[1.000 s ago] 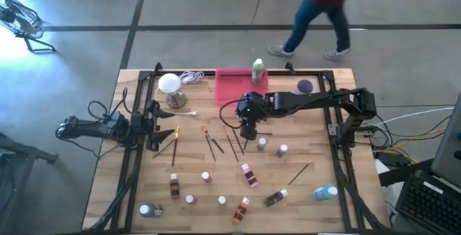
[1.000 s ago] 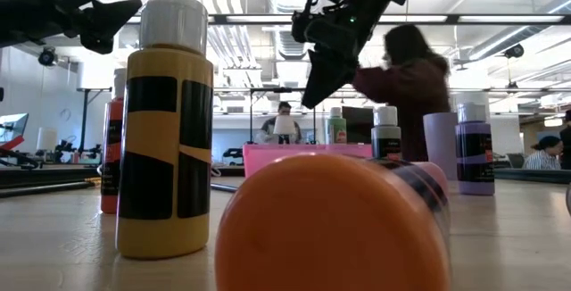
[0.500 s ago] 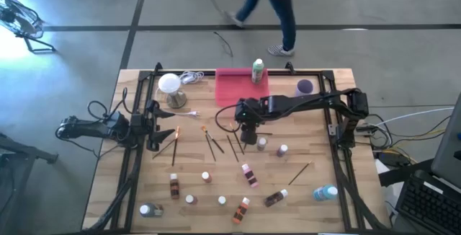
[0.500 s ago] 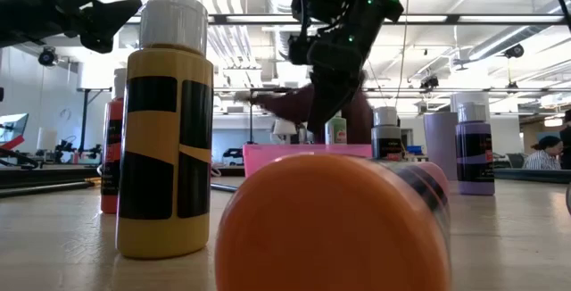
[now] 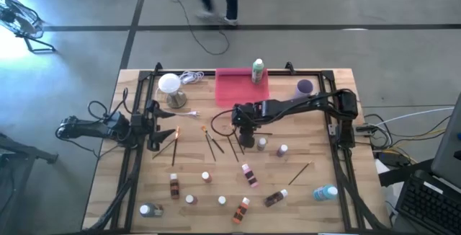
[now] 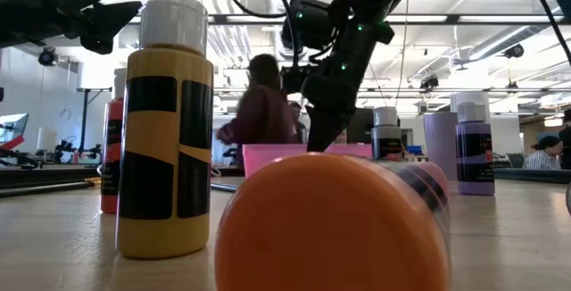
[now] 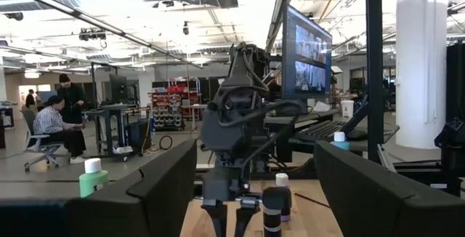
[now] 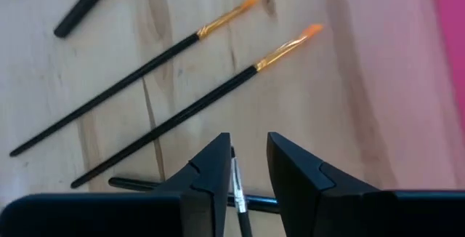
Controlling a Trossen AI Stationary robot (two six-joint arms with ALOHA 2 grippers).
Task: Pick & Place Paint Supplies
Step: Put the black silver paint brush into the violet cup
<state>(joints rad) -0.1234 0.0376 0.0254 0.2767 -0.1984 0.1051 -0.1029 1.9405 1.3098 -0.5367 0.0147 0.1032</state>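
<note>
The silver ferrule is lengthwise in the gap between my right gripper's open fingers, which are over the dark brush [image 8: 260, 203]. My right gripper should keep going down and close on that ferrule [image 8: 237, 186].
My right gripper [image 8: 247, 142] points steeply down over a cluster of thin dark-handled paintbrushes [image 5: 232, 145] near the table's middle. Its fingers stand open by a narrow gap, one on each side of a brush with a silver ferrule [image 8: 235, 176], which lies on the wood over another dark brush [image 8: 138, 185]. Two orange-tipped brushes [image 8: 195, 107] lie just beyond the fingers. I cannot tell whether a finger touches the brush. Small white-capped bottles [image 5: 248, 174] stand or lie across the near half of the table. My left gripper [image 7: 254, 193] waits open at the table's left edge [image 5: 155, 130].
A pink tray [image 5: 242, 86] with a green bottle [image 5: 257, 69] at its edge sits at the far side, with a purple cup [image 5: 305, 87] to its right and a white globe lamp [image 5: 170, 85] to its left. A blue bottle [image 5: 325, 192] lies near right. Yellow and orange bottles [image 6: 165, 130] crowd the low view.
My right gripper has come down toward the paintbrushes in the table's middle and has tipped to point more steeply down. A person beyond the far edge has walked toward the left.
</note>
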